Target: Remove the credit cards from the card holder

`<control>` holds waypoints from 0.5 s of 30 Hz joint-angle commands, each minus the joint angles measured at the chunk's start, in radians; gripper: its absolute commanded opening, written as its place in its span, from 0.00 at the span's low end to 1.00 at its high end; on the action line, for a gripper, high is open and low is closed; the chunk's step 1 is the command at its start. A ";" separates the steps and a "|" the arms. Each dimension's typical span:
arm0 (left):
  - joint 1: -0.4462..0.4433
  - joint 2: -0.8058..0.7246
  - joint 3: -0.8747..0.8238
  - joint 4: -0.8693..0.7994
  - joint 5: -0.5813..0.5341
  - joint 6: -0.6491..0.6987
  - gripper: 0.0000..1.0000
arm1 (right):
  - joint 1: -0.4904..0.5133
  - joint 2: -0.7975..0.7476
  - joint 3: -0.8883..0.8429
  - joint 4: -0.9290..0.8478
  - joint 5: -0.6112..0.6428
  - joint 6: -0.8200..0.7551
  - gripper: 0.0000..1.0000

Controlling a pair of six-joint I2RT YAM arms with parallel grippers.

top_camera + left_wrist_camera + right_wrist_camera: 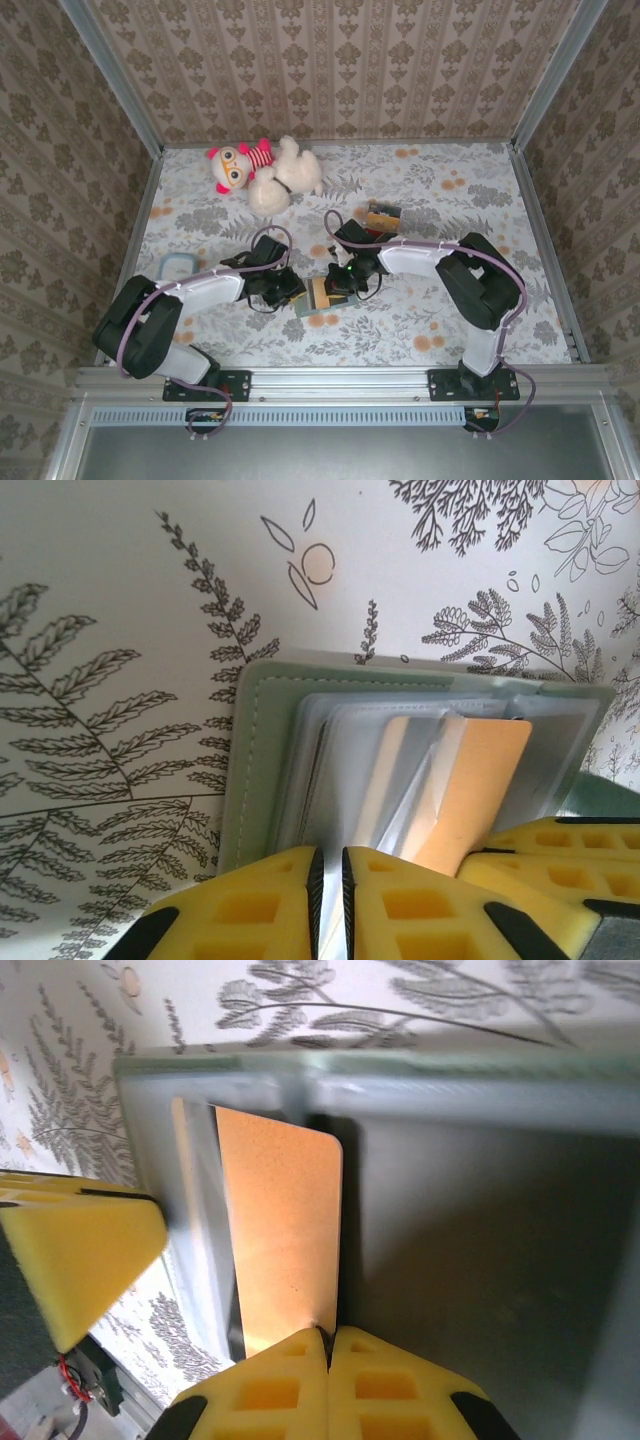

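The tan credit card still has one side under the clear sleeve (398, 770). My left gripper should go back toward the card (482, 780) and help lift it free.
The grey-green card holder (316, 311) lies open on the flowered table between my two grippers. Through the left wrist camera its stitched cover (262, 740) and clear sleeves face me, and a tan credit card (482, 780) stands partly out of a sleeve. My left gripper (329, 865) is nearly closed on a thin clear leaf of the holder. My right gripper (328, 1338) is shut on the near edge of the tan credit card (280, 1230), beside a dark inner panel (470, 1260). From above, the left gripper (294, 291) and right gripper (346, 283) meet over the holder.
A plush toy (265, 172) lies at the back of the table. A small clear rack of bank cards (382, 216) sits behind the right arm, and a pale blue ring-shaped object (178, 266) lies by the left arm. Patterned walls close in three sides.
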 commanded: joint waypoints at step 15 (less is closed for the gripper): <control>-0.002 -0.032 0.035 0.085 0.074 0.069 0.14 | -0.016 0.001 -0.003 -0.029 -0.013 -0.030 0.07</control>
